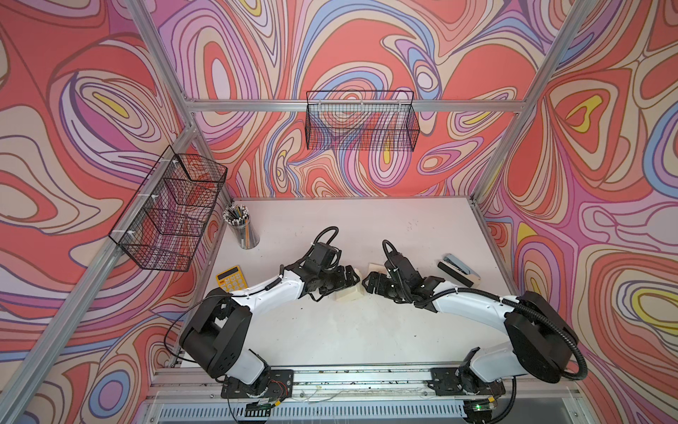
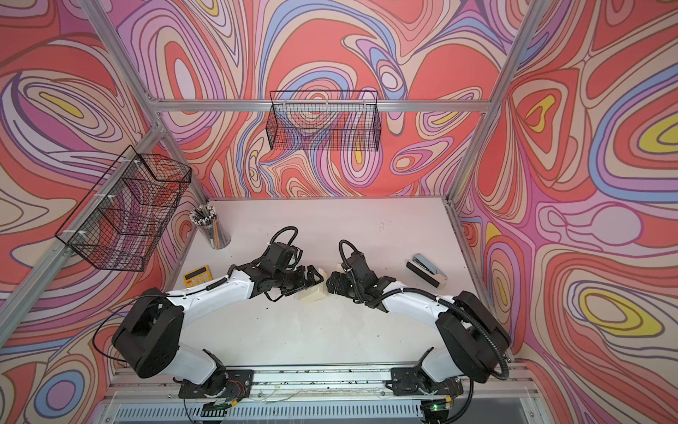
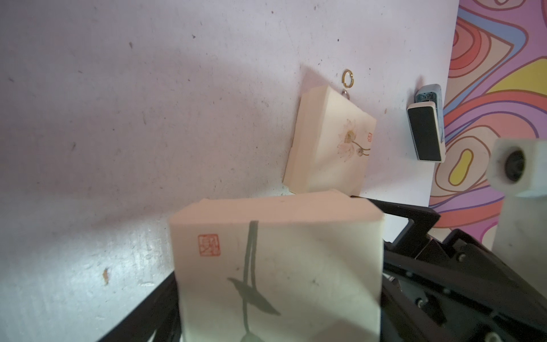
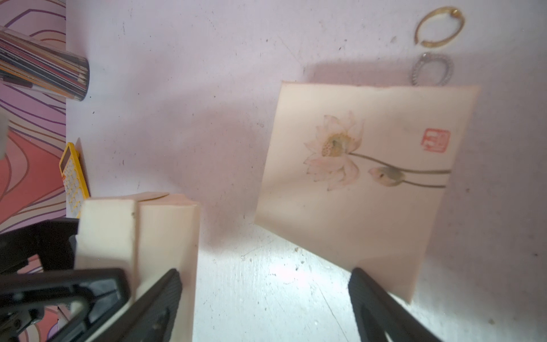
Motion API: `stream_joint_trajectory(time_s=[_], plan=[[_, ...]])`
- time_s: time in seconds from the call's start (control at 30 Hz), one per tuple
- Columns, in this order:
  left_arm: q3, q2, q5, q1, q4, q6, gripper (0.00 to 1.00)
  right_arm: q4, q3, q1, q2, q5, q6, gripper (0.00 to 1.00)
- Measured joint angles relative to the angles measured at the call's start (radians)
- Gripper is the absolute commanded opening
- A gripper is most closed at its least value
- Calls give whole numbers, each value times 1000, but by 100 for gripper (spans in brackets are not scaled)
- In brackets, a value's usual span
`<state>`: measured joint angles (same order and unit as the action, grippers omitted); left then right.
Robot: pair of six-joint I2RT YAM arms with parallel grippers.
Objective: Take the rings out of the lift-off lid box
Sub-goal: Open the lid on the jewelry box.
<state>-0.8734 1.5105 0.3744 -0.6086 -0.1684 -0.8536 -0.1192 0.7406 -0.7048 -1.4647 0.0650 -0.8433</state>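
Observation:
The deeper cream box's base (image 4: 170, 245) sits inside the lid that my left gripper is holding. My left gripper should first pull the lid back (image 4: 107, 236) off the base.
Two rings lie on the white table beyond a thick cream box with a lotus drawing (image 4: 364, 165). One is a gold-coloured open band (image 4: 440, 26), the other a silvery band (image 4: 430, 69) half behind that piece's edge. The left wrist view shows the gold ring (image 3: 347, 78) and the lotus piece (image 3: 331, 142). My left gripper (image 1: 350, 282) is shut on a deeper cream box (image 3: 275, 266) bearing a red stamp, which also shows in both top views (image 2: 313, 293). My right gripper (image 4: 265, 275) is open over bare table between the two cream pieces, nothing between its fingers.
A stapler (image 1: 458, 270) lies at the right of the table. A yellow calculator (image 1: 229, 279) and a cup of pencils (image 1: 244, 229) stand at the left. Wire baskets hang on the back wall (image 1: 361, 121) and the left wall (image 1: 172, 209).

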Motion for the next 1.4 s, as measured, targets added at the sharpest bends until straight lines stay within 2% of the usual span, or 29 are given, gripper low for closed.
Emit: stream_joint_trajectory(time_s=[0.2, 0.47, 0.8, 1.4], plan=[[0, -8, 8, 5, 10, -4, 82, -26, 2, 1, -8, -27, 3, 93], [0, -24, 85, 0, 97, -4, 80, -130, -8, 0, -49, -40, 8, 94], [31, 39, 82, 2, 134, 9, 80, -144, -6, 0, -50, -50, 15, 95], [44, 14, 85, 0, 117, 50, 87, -196, 13, -11, -50, -53, 16, 95]])
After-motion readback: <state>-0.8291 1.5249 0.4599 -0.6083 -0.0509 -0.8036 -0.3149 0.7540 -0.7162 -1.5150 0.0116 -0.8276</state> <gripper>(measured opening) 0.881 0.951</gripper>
